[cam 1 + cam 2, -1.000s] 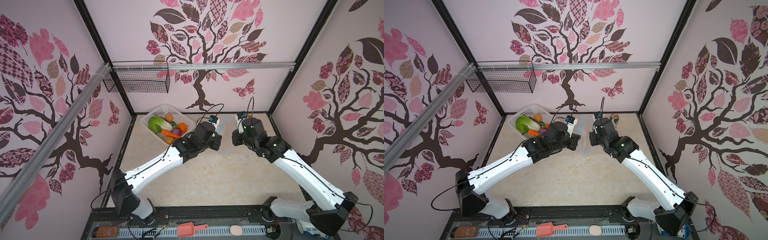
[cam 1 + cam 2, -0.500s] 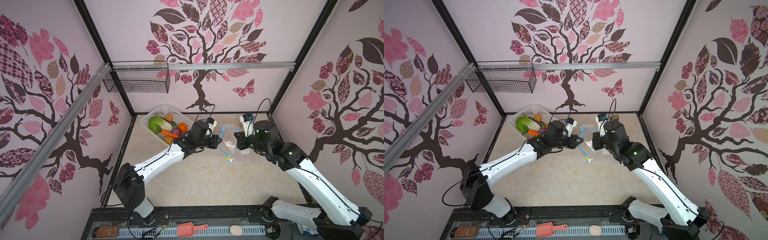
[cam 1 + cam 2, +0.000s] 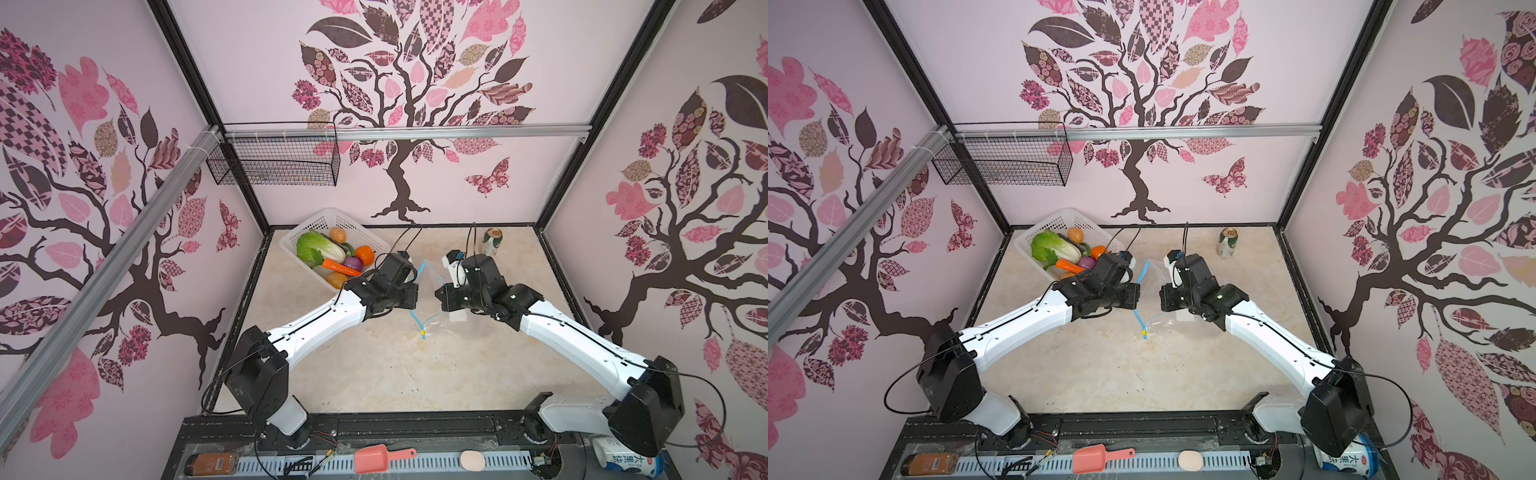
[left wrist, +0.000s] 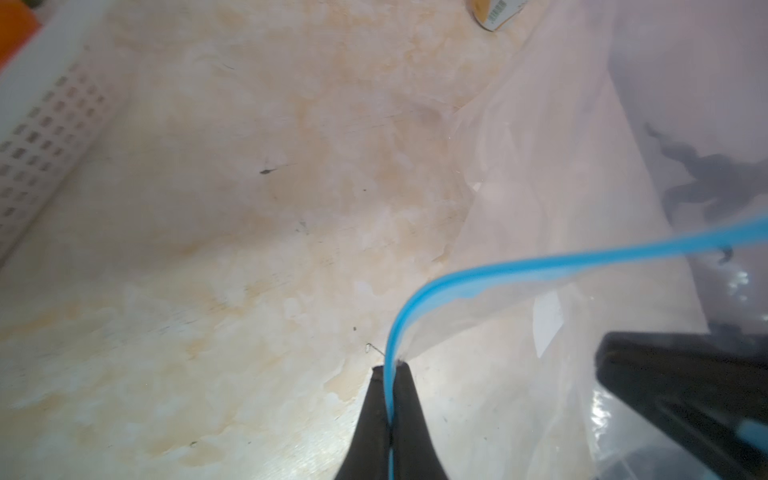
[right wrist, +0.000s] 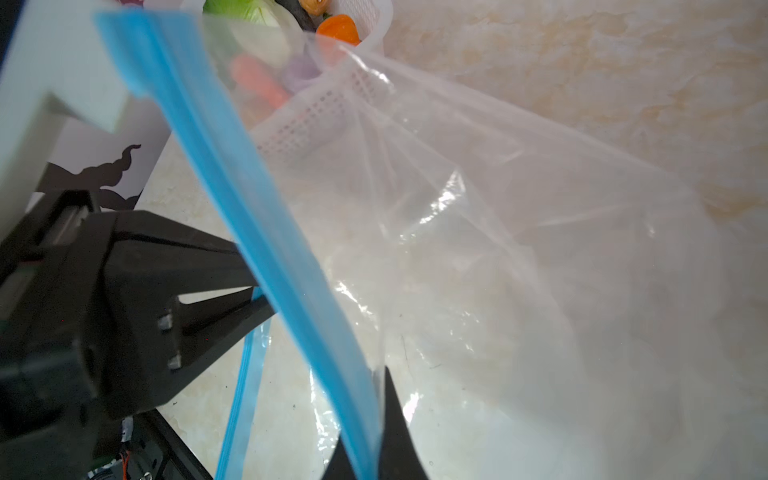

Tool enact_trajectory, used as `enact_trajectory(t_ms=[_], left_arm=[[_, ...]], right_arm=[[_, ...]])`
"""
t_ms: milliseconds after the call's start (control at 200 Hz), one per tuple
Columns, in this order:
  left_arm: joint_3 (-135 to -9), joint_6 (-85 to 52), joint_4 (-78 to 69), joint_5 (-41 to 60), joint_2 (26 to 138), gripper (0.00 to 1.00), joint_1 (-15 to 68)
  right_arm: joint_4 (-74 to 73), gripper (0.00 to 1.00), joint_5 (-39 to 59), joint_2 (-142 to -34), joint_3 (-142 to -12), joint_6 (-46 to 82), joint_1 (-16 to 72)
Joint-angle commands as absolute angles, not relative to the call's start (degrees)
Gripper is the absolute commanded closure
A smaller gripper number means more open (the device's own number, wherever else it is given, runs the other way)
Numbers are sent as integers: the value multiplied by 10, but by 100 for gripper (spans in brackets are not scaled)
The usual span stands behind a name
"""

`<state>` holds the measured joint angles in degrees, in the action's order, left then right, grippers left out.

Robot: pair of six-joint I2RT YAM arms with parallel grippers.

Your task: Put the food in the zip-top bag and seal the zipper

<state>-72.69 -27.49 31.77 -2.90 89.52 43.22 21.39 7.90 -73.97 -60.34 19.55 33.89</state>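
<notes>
The robot's two grippers hold the bag's zipper strips (image 3: 421,269), so next the left gripper lets go of its zipper strip and takes the carrot (image 3: 340,267) while the right gripper keeps hold of the bag.
The clear zip-top bag (image 3: 446,328) hangs between my two grippers above the middle of the table, its lower part resting on the table. My left gripper (image 4: 390,368) is shut on one strip of the light-blue zipper (image 4: 540,266). My right gripper (image 5: 376,374) is shut on the other strip of the zipper (image 5: 249,208), so the mouth is parted. In both top views the left gripper (image 3: 414,293) and right gripper (image 3: 438,297) face each other closely. The slider tab (image 3: 423,333) hangs low. The food, cabbage (image 3: 316,249), carrot (image 3: 340,268), pumpkin (image 3: 365,254) and onion (image 3: 354,263), lies in the white basket (image 3: 332,215).
A green-white drink can (image 3: 492,241) stands at the back right. A black wire basket (image 3: 274,164) hangs on the back wall under an aluminium rail. The white basket (image 3: 1067,214) sits at the back left, close to the left wrist. A pink scoop (image 3: 374,457) lies on the front rail.
Both grippers have kept their hold on the zipper strips and come slightly toward the front. The bag's mouth is still apart and its body now hangs lower between them.
</notes>
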Motion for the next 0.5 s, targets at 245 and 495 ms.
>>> enact_trajectory(t_ms=[245, 495], left_arm=[[-747, -247, 374, -84, 888, 94, 432], [-760, -251, 344, -21, 839, 29, 431]], right_arm=[[178, 100, 56, -718, -605, 207, 331], [150, 100, 26, -766, -625, 200, 329]])
